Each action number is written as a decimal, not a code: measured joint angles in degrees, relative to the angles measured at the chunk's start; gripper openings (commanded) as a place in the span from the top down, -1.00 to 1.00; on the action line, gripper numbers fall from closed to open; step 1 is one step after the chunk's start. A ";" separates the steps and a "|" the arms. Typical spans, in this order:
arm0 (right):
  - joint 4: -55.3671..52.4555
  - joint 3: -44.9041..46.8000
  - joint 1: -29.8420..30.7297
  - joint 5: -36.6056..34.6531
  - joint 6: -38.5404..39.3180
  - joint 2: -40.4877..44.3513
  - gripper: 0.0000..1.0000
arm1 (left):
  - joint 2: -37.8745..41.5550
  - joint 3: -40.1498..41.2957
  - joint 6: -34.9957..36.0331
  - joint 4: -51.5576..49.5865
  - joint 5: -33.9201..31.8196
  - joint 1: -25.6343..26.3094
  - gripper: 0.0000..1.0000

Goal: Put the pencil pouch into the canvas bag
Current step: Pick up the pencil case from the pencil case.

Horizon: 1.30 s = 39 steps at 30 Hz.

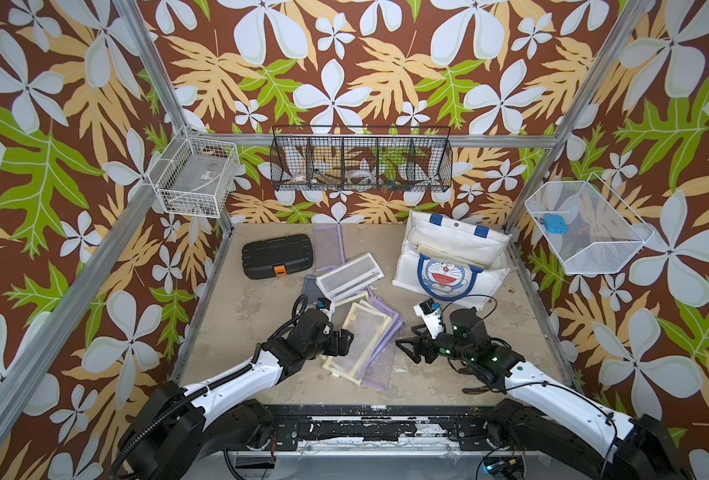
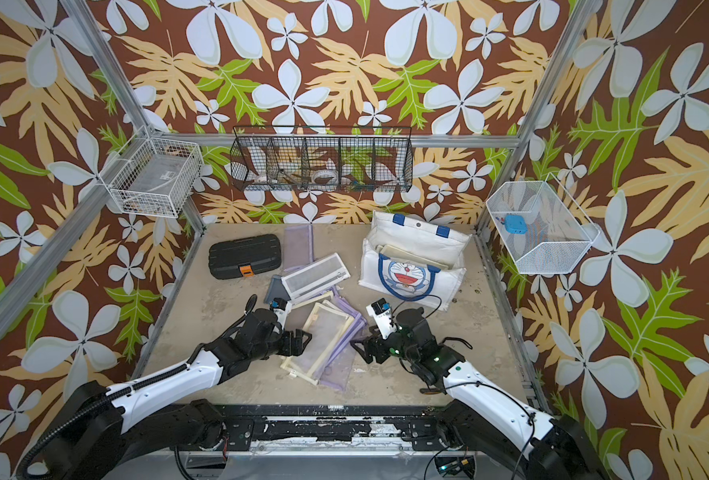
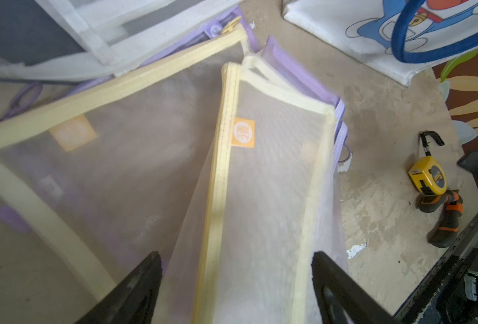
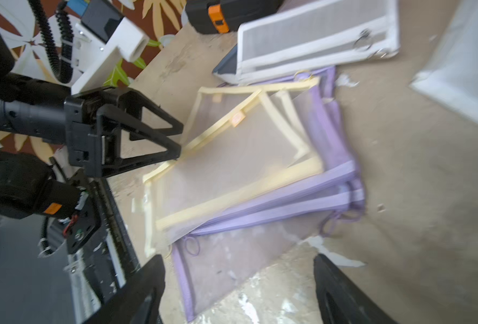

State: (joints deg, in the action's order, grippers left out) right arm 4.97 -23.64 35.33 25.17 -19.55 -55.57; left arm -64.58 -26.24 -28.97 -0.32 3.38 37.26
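Note:
I should expect another yellow-trimmed pouch to remain on the heap when I lift, because a second yellow edge pokes out behind the yellow-trimmed pouch.
The white canvas bag with blue handles and a Doraemon face stands at the back right, its mouth open upward. Several mesh pencil pouches lie heaped mid-table. A yellow-trimmed pouch rests on top of purple-trimmed pouches. My left gripper is open at the heap's near-left edge, its fingers on either side of the yellow-trimmed pouch's end. On the heap's right, my right gripper is open over a purple pouch's corner, holding nothing.
A black plastic case lies at the back left. Beside it are a white mesh pouch and a purple pouch. A yellow tape measure and an orange-black tool lie near the front right. Wire baskets hang on the walls.

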 measured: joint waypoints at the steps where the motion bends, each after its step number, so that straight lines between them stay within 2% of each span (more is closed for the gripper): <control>1: 2.32 0.55 1.66 0.33 -1.09 -1.44 -0.69 | 0.00 0.76 -0.42 0.42 0.00 0.00 -0.70; 3: 6.12 0.92 3.65 1.29 -2.64 -4.61 -0.68 | 0.00 1.92 -0.98 1.05 0.17 -0.02 -0.64; 5: 10.47 1.36 4.42 1.44 -4.39 -8.74 -0.67 | 0.04 2.67 -1.66 1.73 0.81 -0.02 -0.42; 7: 13.73 1.66 4.61 1.81 -5.99 -12.59 -0.66 | 0.33 3.02 -2.21 2.38 1.75 -0.02 -0.32; 14: 21.97 -0.55 6.01 3.04 -8.66 -24.90 -0.61 | 0.24 4.04 -2.93 5.14 4.63 -0.02 -0.34; 23: 27.21 -3.48 8.85 3.45 -9.68 -32.98 -0.47 | -1.27 6.21 -6.08 10.23 9.81 -0.02 -0.24; 24: 27.61 -3.48 8.85 3.45 -10.03 -33.42 -0.41 | -1.38 6.45 -6.75 10.95 10.64 -0.02 -0.22; 28: 28.89 -3.37 8.85 3.45 -10.40 -34.01 0.08 | -1.14 7.17 -8.24 12.90 12.74 0.04 -0.15; 31: 29.27 -3.43 8.85 3.30 -10.43 -33.77 0.35 | -0.26 7.78 -9.07 14.01 14.03 0.17 -0.07; 36: 28.74 -3.91 8.85 2.84 -10.05 -32.54 0.71 | -0.52 8.20 -10.34 15.91 16.15 0.46 0.01; 39: 26.34 -4.57 8.85 2.01 -8.81 -31.41 0.82 | -0.02 7.98 -11.02 15.76 16.59 0.52 0.01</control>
State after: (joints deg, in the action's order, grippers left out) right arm 31.31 -28.21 44.18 27.18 -28.36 -86.98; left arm -64.60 -18.26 -39.99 15.44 19.97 37.78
